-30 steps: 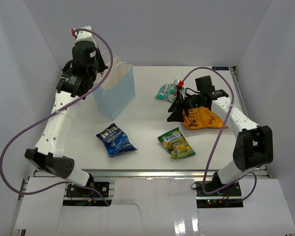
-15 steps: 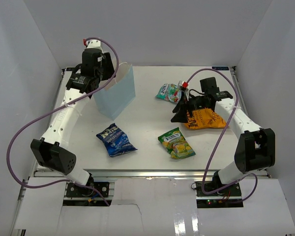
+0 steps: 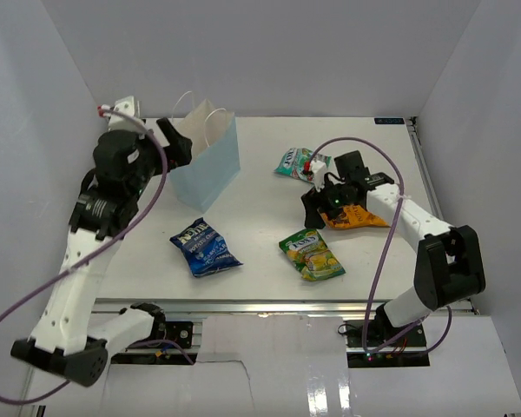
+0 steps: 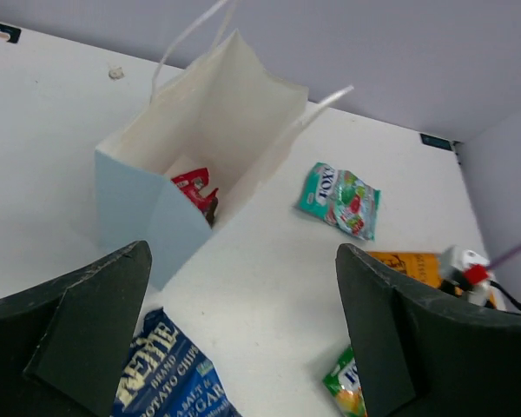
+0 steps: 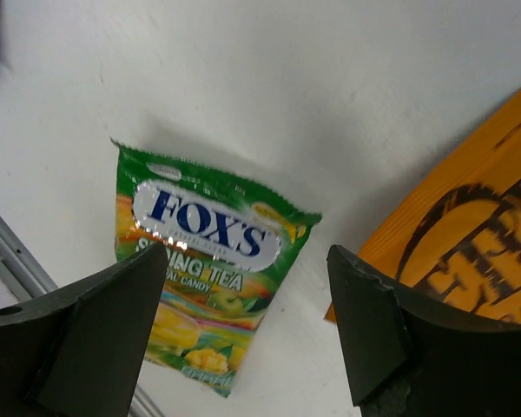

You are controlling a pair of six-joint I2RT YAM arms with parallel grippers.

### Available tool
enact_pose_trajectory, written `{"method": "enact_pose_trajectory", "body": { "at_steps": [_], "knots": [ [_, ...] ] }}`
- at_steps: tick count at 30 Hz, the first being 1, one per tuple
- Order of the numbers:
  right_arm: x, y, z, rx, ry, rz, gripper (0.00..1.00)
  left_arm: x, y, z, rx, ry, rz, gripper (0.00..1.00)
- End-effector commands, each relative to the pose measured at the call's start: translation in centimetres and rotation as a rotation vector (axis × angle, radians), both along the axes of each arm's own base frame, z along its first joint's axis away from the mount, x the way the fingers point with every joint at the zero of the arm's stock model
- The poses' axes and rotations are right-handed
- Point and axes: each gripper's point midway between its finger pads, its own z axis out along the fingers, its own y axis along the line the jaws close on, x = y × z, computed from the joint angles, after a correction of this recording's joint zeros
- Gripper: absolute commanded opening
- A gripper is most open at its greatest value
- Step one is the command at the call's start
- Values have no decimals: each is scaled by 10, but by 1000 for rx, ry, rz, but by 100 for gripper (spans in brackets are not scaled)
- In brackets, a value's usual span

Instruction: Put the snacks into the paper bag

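The paper bag (image 3: 205,167) stands by my left gripper, far away from the green-yellow candy bag. Next, my right gripper picks up the candy bag (image 3: 312,255) and passes it over.
The pale blue paper bag (image 3: 210,165) stands upright at the back left, and a small dark brown bar (image 4: 198,188) with a red end lies inside the bag (image 4: 128,193). My left gripper (image 3: 181,148) hangs open and empty just left of the bag's mouth (image 4: 241,249). On the table lie the blue crisp bag (image 3: 204,247), the green-yellow candy bag (image 3: 311,252), the small teal bag (image 3: 292,162) and the orange crisp bag (image 3: 360,217). My right gripper (image 3: 311,207) is open above the gap between the candy bag (image 5: 204,261) and the orange bag (image 5: 473,234), holding nothing (image 5: 247,252).
White walls close in the table on three sides. The metal front rail (image 3: 260,304) runs along the near edge. The right arm's purple cable (image 3: 378,252) loops over the table's right side.
My left arm has drawn back from over the paper bag's mouth and its jaws have spread wide. My right gripper has shifted off the orange bag toward the candy bag.
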Motion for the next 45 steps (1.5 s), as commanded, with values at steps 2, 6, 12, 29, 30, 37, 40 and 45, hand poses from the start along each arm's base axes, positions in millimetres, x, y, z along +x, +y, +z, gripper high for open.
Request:
{"method": "enact_pose_trajectory", "body": {
  "at_steps": [2, 6, 12, 29, 30, 37, 40, 45],
  "knots": [
    [-23, -20, -26, -145, 36, -131, 81, -53, -9, -5, -179, -34, -81, 98],
    [-49, -24, -52, -213, 115, -144, 83, -87, -31, -48, -327, 49, -195, 98],
    [-64, -30, -76, -258, 212, -196, 84, -112, -64, -122, -549, 221, -309, 98],
    [-86, -8, -89, -150, 334, -92, 51, -121, -113, -185, -668, 443, -514, 98],
    [-86, -7, -87, -145, 321, -59, 41, -121, -117, -191, -667, 469, -522, 98],
    [-90, 13, -57, -9, 238, 136, 17, -122, -143, -204, -647, 539, -597, 98],
    [-91, 23, -40, 54, 210, 199, 13, -123, -155, -202, -624, 548, -642, 98],
    [-90, 38, -12, 152, 136, 314, 12, -126, -179, -217, -577, 619, -706, 98]
  ]
}}
